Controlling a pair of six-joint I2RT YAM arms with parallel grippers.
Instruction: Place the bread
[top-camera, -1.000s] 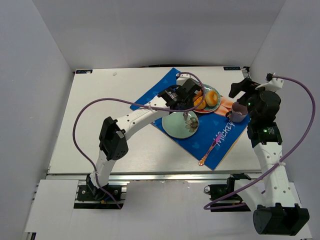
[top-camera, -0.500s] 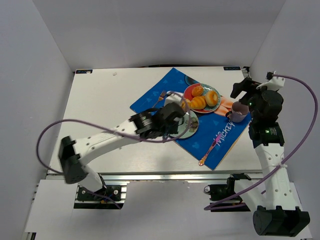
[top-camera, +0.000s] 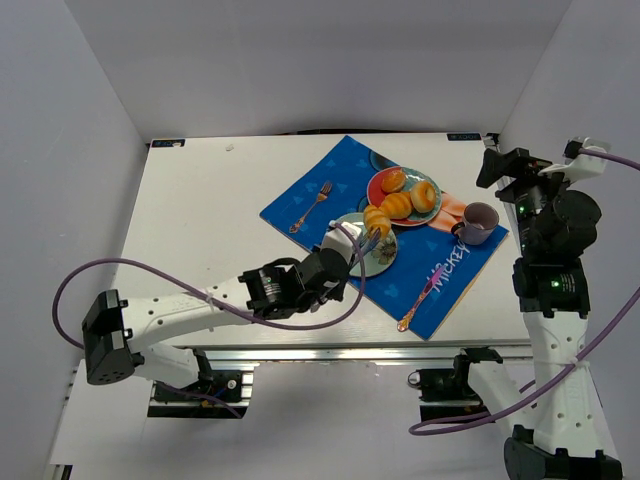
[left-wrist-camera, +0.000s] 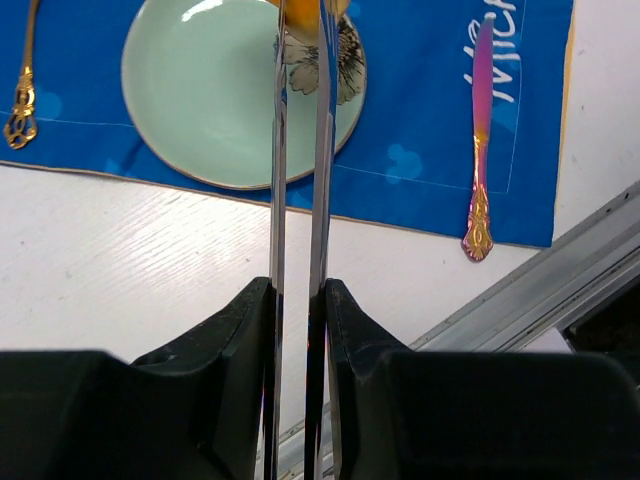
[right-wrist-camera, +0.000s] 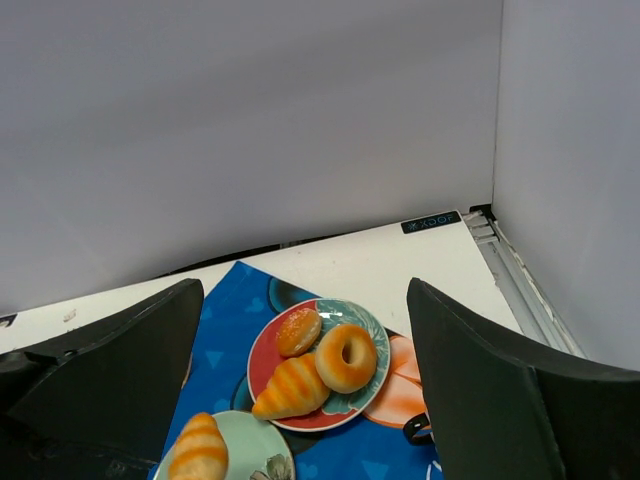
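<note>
The tongs hold the bread over the far rim of the plate, so the robot's left gripper should keep lowering the bread (top-camera: 376, 217) toward the green plate's clear middle (left-wrist-camera: 238, 88) until it rests there.
The bread (top-camera: 377, 220), a ridged golden croissant, is held in the tongs over the far edge of the pale green plate (top-camera: 356, 240); the right wrist view shows it too (right-wrist-camera: 198, 447). My left gripper (top-camera: 335, 266) is shut on thin metal tongs (left-wrist-camera: 322, 150) that reach over the green plate (left-wrist-camera: 210, 90) to the bread (left-wrist-camera: 338, 6). The tong tips still pinch it. My right gripper (right-wrist-camera: 305, 300) hangs open and empty, high at the right, above the purple cup (top-camera: 478, 222).
A red plate (top-camera: 376, 190) behind holds a second croissant (top-camera: 397, 207), a doughnut (top-camera: 424, 195) and a round bun (top-camera: 394, 181). All sit on a blue placemat (top-camera: 300, 200), with a gold fork (top-camera: 311, 205) and a pink knife (top-camera: 420, 297). The table's near edge rail lies below.
My left arm pulled back from the red plate toward the near edge, tongs in hand; the bread now hangs in the tongs over the green plate. The right gripper rose and moved back from the cup.
</note>
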